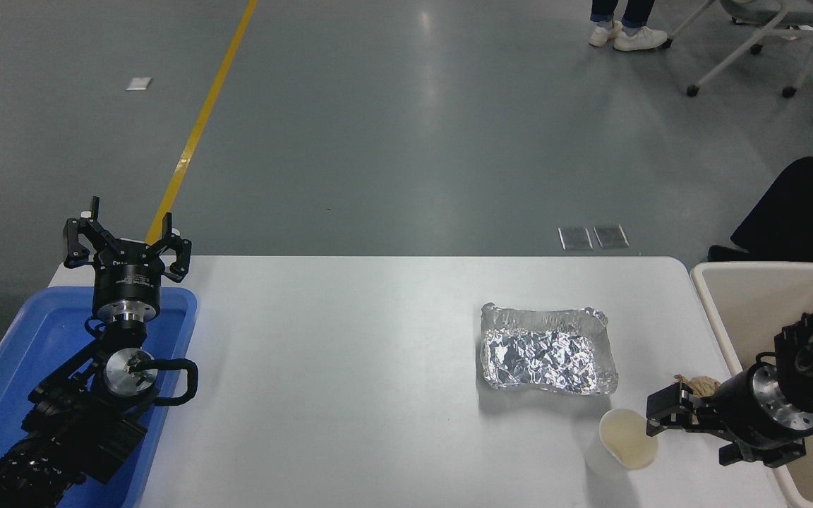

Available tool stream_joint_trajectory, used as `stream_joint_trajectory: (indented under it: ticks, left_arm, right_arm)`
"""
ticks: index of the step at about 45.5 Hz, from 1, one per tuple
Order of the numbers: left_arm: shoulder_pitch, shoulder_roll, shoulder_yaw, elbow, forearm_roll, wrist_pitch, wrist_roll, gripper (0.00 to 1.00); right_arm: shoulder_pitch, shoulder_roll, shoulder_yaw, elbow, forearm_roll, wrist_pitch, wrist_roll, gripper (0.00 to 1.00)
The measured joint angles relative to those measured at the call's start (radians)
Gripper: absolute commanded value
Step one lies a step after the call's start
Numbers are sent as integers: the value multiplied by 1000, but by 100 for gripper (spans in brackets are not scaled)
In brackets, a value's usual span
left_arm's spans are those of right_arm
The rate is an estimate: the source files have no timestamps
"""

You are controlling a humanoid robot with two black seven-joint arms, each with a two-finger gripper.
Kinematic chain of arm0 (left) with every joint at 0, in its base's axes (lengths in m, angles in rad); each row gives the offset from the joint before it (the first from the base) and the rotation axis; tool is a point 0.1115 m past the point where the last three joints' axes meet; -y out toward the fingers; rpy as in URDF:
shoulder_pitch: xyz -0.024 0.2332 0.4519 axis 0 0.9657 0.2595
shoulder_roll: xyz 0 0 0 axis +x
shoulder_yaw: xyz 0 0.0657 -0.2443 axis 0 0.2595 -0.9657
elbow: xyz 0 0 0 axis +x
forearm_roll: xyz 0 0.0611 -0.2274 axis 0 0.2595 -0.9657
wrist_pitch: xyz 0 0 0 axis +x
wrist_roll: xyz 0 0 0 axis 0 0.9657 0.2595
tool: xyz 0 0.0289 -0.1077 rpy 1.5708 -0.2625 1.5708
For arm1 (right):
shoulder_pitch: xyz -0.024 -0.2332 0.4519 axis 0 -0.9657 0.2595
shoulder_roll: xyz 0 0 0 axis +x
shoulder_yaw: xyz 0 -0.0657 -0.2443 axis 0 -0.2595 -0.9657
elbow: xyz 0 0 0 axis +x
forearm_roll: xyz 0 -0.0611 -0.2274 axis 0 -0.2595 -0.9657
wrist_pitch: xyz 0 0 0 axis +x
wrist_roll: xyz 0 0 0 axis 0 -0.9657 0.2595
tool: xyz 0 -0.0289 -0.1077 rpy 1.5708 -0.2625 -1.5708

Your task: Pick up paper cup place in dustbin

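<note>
The robot should expect the white paper cup (608,456) to be empty when it lifts and tilts the cup, since only plain cream shows inside the cup's opening (629,439).
The white paper cup (622,441) stands upright near the table's front edge, its cream inside showing. My right gripper (687,439) has come in low from the right, just beside the cup. It is open with nothing between its fingers, and its far finger (666,409) reaches the cup's right rim; whether it touches I cannot tell. The cream dustbin (714,303) stands at the table's right end, behind the right arm. My left gripper (126,243) is parked open over the blue tray at the left.
A crinkled foil tray (547,349) lies just behind the cup. A brown paper wad (697,383) peeks out behind the right gripper. The blue tray (4,353) sits at the left end. A person's feet and a chair are on the floor far back.
</note>
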Motion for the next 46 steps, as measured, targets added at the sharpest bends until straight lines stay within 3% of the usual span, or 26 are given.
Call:
stream_joint_trajectory:
  ticks: [22,28,30,32,34,38,46]
  left_arm:
    - [0,0,0,0,0,0,0,99]
    - [0,0,0,0,-1,0,0,99]
    - [0,0,0,0,-1,0,0,99]
    - [0,0,0,0,-1,0,0,99]
    - [0,0,0,0,-1,0,0,99]
    - [0,0,0,0,-1,0,0,99]
    - [0,0,0,0,-1,0,0,99]
  right_arm:
    - [-147,30,54,-65,10,-104,0,100]
    - [-188,39,70,-85,11,-140,0,95]
    - [-201,44,75,-91,11,-157,0,84]
    - [-209,49,79,-96,12,-173,0,67]
    - [-220,56,84,-101,12,-197,0,38]
    - [-230,63,90,-105,12,-225,0,1]
    - [-243,74,95,-111,11,-261,-8,0]
